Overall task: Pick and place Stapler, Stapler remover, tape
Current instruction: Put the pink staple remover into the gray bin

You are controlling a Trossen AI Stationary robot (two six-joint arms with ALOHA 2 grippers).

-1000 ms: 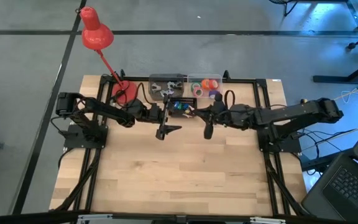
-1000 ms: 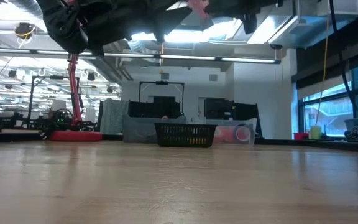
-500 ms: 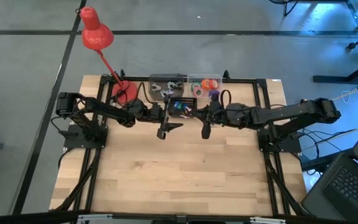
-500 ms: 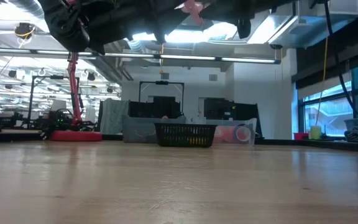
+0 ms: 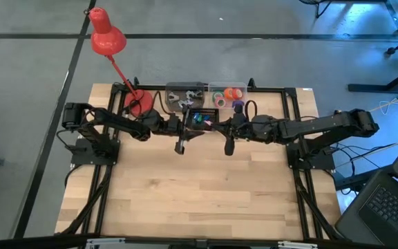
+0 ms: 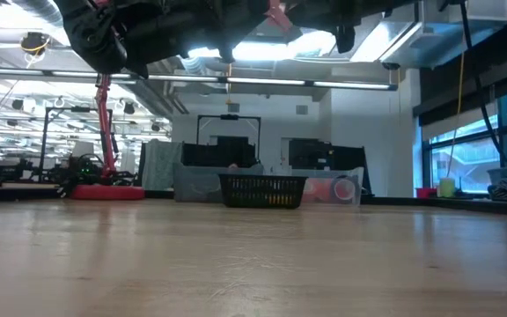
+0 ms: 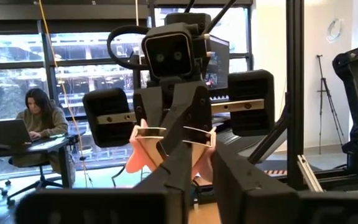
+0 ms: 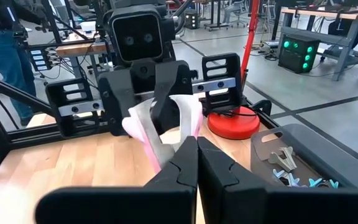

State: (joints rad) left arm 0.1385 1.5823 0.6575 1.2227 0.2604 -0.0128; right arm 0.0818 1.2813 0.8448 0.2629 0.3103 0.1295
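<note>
Both grippers are on the stapler remover (image 5: 208, 123), so I should open and withdraw my right gripper before my left gripper places the remover in the grey bin (image 5: 184, 95).
The stapler remover (image 7: 143, 149), pink with two metal claws, hangs high above the table's middle between my two grippers, which face each other. It shows at the top of the low view (image 6: 277, 15). My left gripper (image 7: 204, 157) is shut on it from the table's left, and my right gripper (image 8: 196, 148) from the right. The tape rolls (image 5: 228, 95) lie in a clear box at the table's far edge. Small staplers lie in a black basket. My left gripper pinches a pink part of the remover (image 7: 204, 165) between its two fingers, coming level from the table's left. The remover is lifted clear, high above the table. My right gripper is shut on the remover's middle, between its two pale wings (image 8: 188, 113), coming level from the table's right. Its own fingers hide the place of contact.
A black wire basket (image 5: 199, 117) stands under the grippers, near the far edge. Behind it is a grey bin (image 8: 291, 163) with small claw-like metal pieces. A red lamp's base (image 5: 135, 102) stands at the far left. Bare wood (image 5: 199, 194) fills the table's near half.
My left gripper has shut on the stapler remover, which my right gripper keeps holding. My right gripper has gone a little toward the table's left, toward my left gripper. The remover stays lifted clear.
</note>
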